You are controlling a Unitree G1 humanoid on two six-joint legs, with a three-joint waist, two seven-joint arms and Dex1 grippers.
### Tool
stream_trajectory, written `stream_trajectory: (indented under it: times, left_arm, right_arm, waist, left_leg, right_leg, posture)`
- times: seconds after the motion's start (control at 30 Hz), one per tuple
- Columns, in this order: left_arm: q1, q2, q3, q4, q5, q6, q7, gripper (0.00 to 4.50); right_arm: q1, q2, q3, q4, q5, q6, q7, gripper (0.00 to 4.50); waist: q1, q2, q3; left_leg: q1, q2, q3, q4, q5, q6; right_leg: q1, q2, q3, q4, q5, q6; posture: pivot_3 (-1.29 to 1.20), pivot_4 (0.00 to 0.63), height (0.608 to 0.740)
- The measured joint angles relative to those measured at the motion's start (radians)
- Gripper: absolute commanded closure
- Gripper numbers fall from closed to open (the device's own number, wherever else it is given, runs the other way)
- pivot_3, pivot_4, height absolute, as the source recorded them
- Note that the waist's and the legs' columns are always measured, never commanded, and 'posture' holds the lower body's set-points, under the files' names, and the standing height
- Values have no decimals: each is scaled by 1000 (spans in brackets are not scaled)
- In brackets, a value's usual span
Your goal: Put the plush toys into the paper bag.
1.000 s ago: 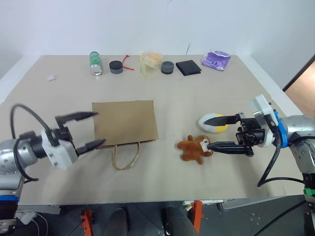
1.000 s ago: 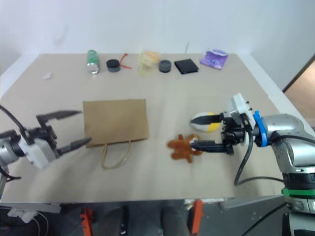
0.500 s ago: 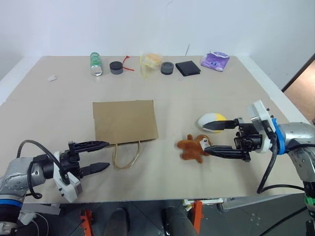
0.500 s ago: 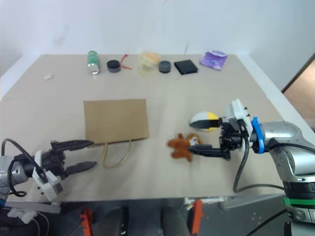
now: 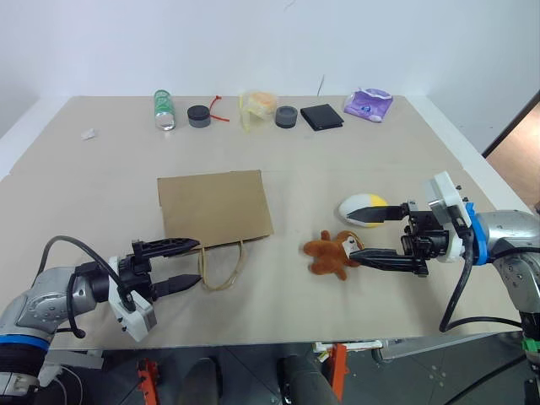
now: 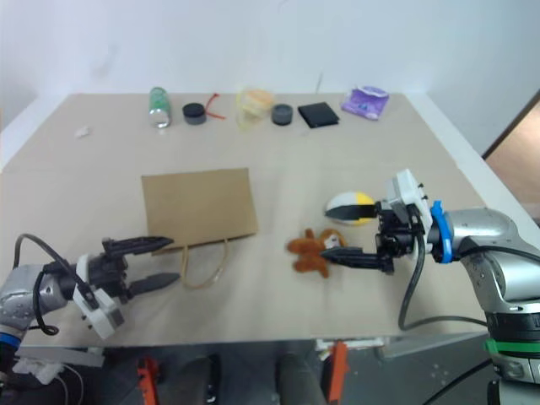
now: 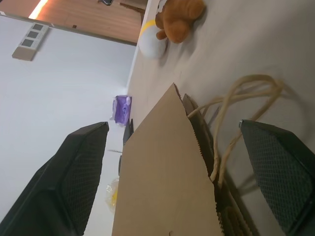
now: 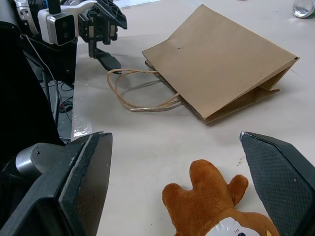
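Observation:
My gripper will make the paper bag (image 5: 215, 207) open wide at its opening when I lift the cord handle, because a dark gap (image 7: 201, 129) shows between the bag's panel edges.
The paper bag (image 5: 215, 205) lies flat on the table, its cord handles (image 5: 221, 268) pointing toward the front edge. My left gripper (image 5: 199, 261) is open and level just left of the handles, one finger on each side of the near loop, touching nothing I can see. To the right lie the two plush toys, a brown monkey (image 5: 332, 255) and a white egg with a yellow end (image 5: 364, 208). My right gripper (image 5: 353, 235) is open, its near finger at the monkey's head and its far finger over the egg. The right wrist view shows the monkey (image 8: 216, 206) just ahead, between its fingers.
Along the table's far edge stand a green bottle (image 5: 164, 109), two black round lids (image 5: 199, 116), a yellowish plastic bag (image 5: 258, 107), a black wallet (image 5: 322, 116) and a purple pouch (image 5: 369, 104). A white scrap (image 5: 88, 132) lies far left.
My left gripper has sunk toward the table, rolled, and shifted right up to the bag's handles. The right gripper and both toys have stayed where they were.

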Motion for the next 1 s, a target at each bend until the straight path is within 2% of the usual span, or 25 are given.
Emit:
stream_trajectory:
  times: [0.2,0.4,0.6,0.63,0.7,0.73,0.93,1.0]
  left_arm:
    - [0,4,-23,-7,2,17,37,112]
    - [-23,6,-49,3,61,18,61,112]
    - [-97,-39,-105,26,127,38,101,112]
    - [-101,-40,-110,31,136,40,107,479]
    - [-112,-41,-117,41,149,43,120,922]
    - [-117,-41,-123,47,154,43,126,1334]
    - [-127,-42,-161,86,166,47,155,4293]
    - [-127,-42,-170,88,168,52,164,4426]
  right_arm:
    - [5,0,0,-5,0,0,-6,0]
    - [7,0,0,-9,0,0,-16,0]
    - [7,0,0,-18,1,2,-25,0]
    - [7,0,0,-21,3,3,-27,0]
    - [10,0,-1,-29,11,7,-36,0]
    - [11,0,-2,-34,15,9,-39,0]
    - [17,11,-28,-64,59,15,-61,0]
    - [18,17,-28,-72,69,16,-63,0]
  waist:
    - [0,0,0]
    - [0,0,0]
    - [1,0,0]
    - [0,0,0]
    - [-1,0,0]
    - [-1,0,0]
    - [0,-1,-1]
    - [0,-1,-1]
  left_leg:
    - [0,1,1,0,0,0]
    - [0,1,2,0,0,0]
    - [0,1,3,0,0,0]
    - [0,1,3,0,0,0]
    - [0,2,3,0,0,0]
    - [0,2,3,0,0,0]
    - [0,2,4,0,0,0]
    - [0,2,4,0,0,0]
  right_leg:
    - [0,0,0,0,0,0]
    - [0,0,0,0,0,0]
    - [0,0,1,0,1,1]
    - [0,0,1,0,1,1]
    - [0,1,1,0,1,1]
    - [0,1,1,0,1,1]
    - [0,0,1,0,1,1]
    - [0,0,1,0,1,1]
  posture:
    - [0,150,740]
    - [0,150,740]
    - [0,150,740]
    - [0,150,740]
    - [0,150,740]
    - [0,150,740]
    - [0,150,740]
    - [0,150,740]
